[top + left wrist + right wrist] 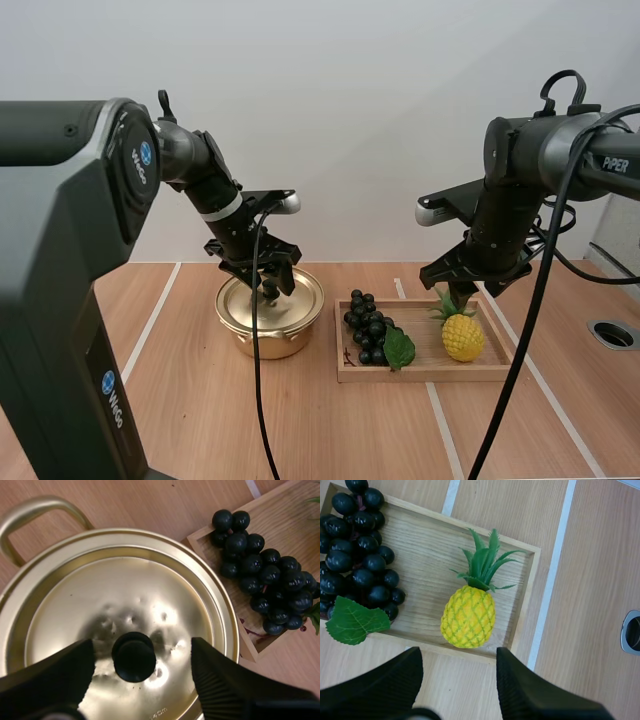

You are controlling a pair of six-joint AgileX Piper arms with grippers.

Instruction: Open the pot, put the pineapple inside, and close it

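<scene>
The gold lid (pixel 294 310) will come off and leave the pot behind when I lift the lid's knob, because the pot's handle (pixel 46 503) is outside the lid's rim.
A gold pot (pixel 270 318) stands left of centre with its lid (pixel 120 625) on. The lid's black knob (pixel 133 657) lies between the spread fingers of my left gripper (pixel 270 284), which is open just above it. A yellow pineapple (pixel 463 336) with a green crown lies at the right end of the wooden tray (pixel 425 372). Above it hangs my right gripper (pixel 468 296), open. In the right wrist view the pineapple (pixel 468 616) sits just beyond my parted fingers (pixel 530 690), untouched.
A bunch of dark grapes (pixel 371 328) with a green leaf fills the tray's left end, close to the pot; the grapes (pixel 265 582) sit just past the lid's rim. A round hole (pixel 612 334) is set in the table at far right.
</scene>
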